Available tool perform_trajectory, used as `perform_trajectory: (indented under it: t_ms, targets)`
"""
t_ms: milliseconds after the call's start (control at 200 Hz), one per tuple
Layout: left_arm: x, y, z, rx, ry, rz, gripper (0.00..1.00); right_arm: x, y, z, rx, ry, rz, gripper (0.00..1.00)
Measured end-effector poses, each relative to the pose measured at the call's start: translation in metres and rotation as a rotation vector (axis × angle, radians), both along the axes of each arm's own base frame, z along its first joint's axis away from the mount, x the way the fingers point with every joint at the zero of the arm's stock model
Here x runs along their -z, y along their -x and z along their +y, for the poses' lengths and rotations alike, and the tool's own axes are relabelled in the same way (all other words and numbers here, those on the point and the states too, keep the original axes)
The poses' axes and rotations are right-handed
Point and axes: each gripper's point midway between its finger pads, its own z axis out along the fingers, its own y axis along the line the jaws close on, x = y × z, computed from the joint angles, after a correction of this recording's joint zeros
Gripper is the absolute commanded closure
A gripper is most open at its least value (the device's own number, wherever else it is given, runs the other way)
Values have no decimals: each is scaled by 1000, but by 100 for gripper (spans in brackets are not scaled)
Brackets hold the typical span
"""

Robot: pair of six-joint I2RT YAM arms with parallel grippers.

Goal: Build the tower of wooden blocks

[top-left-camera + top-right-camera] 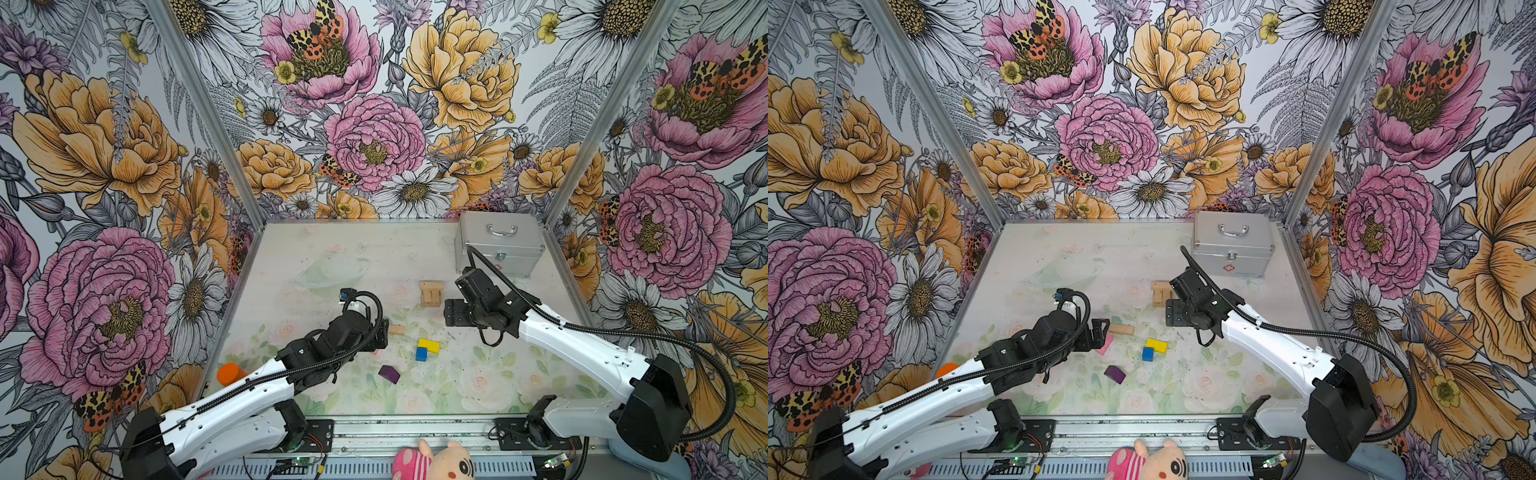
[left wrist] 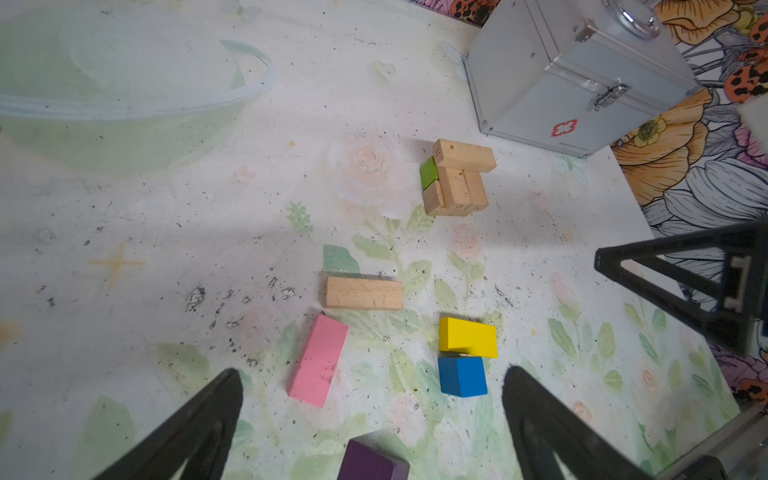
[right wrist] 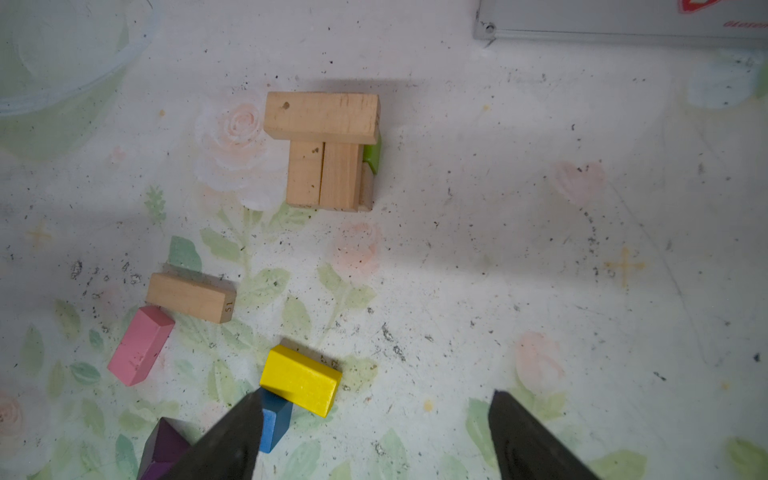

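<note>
The tan bar's near end is crowded by my left gripper, so that gripper should move back first and make room for my right gripper to take the tan bar.
The tower [image 1: 431, 293] [image 1: 1160, 293] is a low stack of plain tan wood blocks with a green piece at one side [image 2: 429, 172] [image 3: 372, 154]. Loose wood blocks lie in front of it: a tan bar [image 1: 396, 330] [image 2: 363, 293], a pink bar [image 1: 1105, 344] [image 2: 318, 359], a yellow block [image 1: 429, 345] [image 3: 300, 380] touching a blue cube [image 1: 421, 354] [image 2: 462, 376], and a purple piece [image 1: 389, 374] [image 2: 372, 463]. My left gripper [image 1: 1100, 332] [image 2: 372, 372] hangs open over the pink bar, holding nothing. Just right of the tower, my right gripper [image 1: 453, 311] [image 3: 376, 394] is open and empty.
A silver metal case [image 1: 498, 245] stands at the back right, close behind the right arm. A clear dish [image 1: 330, 270] lies at the back left. An orange-capped bottle [image 1: 230, 372] sits by the left wall. A plush toy [image 1: 432, 461] rests at the front rail.
</note>
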Motion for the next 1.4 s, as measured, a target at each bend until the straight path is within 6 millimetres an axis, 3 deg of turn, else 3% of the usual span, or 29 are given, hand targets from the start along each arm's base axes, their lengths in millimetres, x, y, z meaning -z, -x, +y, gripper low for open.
perform_trajectory:
  t_ms: [305,555,695,911,1231,1396]
  targets:
    - [-4,-16,-17,47,4,0,1,9,13,0,-20,-25,39,12]
    - [-6,-20,-10,43,8,-13,2,16,18,-1,7,-35,68,13]
    - [-1,-12,1,37,18,-20,4,20,17,2,21,-26,82,13]
    - [11,8,22,16,69,-30,5,25,6,42,-15,-1,113,13]
    - [14,25,40,-5,152,-64,6,12,-22,85,-12,-41,95,14]
    - [23,30,45,-13,168,-62,6,19,-21,110,-48,-35,114,14]
